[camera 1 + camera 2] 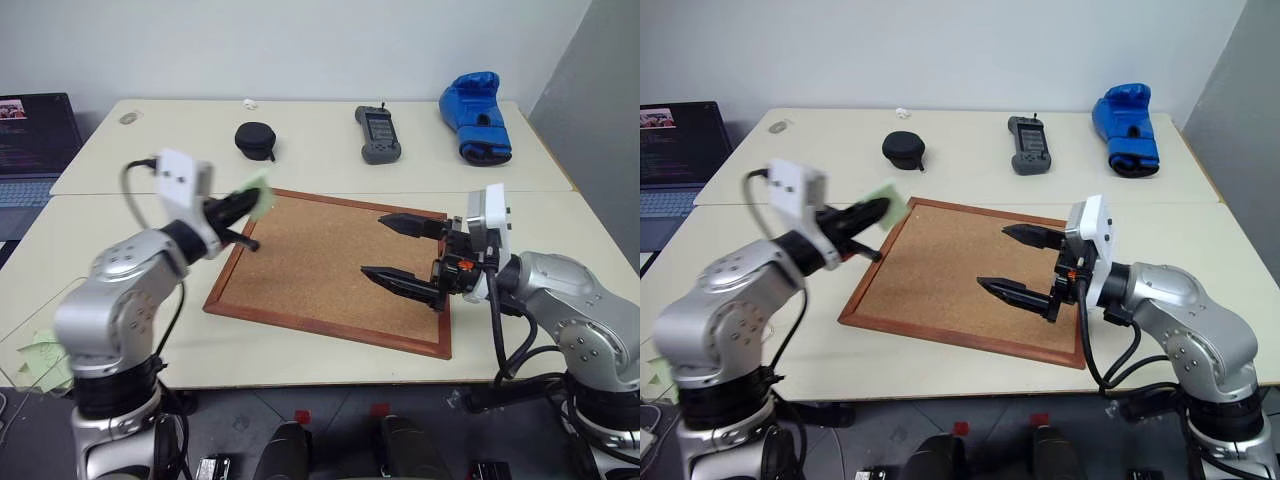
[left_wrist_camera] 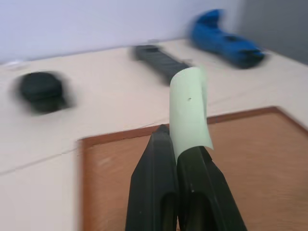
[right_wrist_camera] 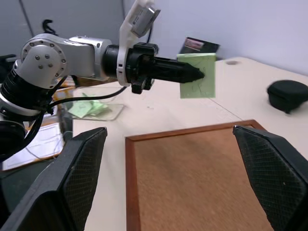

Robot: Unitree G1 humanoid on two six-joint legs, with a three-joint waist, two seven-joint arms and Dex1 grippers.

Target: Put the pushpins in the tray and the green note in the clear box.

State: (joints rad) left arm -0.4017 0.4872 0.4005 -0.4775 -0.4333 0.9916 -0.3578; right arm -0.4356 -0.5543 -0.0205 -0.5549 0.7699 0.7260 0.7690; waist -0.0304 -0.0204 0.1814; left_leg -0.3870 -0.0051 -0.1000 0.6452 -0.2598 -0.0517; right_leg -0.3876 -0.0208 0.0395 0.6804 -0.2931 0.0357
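The fingers of my left gripper hold the note's edge, free of the corkboard, so they should keep carrying the green note (image 1: pixel 262 197) until it hangs over the clear box (image 1: pixel 45 357).
My left gripper (image 1: pixel 245 203) is shut on the green note (image 1: pixel 258 194), a pale green square held up above the far left corner of the corkboard (image 1: pixel 330 265). From the left wrist, the note (image 2: pixel 190 110) sticks out past the closed fingertips (image 2: pixel 163 144). My right gripper (image 1: pixel 375 245) hangs open over the right half of the board, pointing left, with nothing between its fingers. The right wrist view looks between its own fingers at the left gripper (image 3: pixel 192 73) and the note (image 3: pixel 199 82). The clear box (image 3: pixel 115 111), with green papers inside, sits on the table's near left corner. The pushpins and the tray are out of view.
Along the far side of the table lie a black round pouch (image 1: pixel 256 139), a dark handheld device (image 1: pixel 378 134) and a blue boxing glove (image 1: pixel 476 117). A laptop (image 1: pixel 35 150) stands at the far left. A seam splits the tabletop (image 1: pixel 120 260) behind the board.
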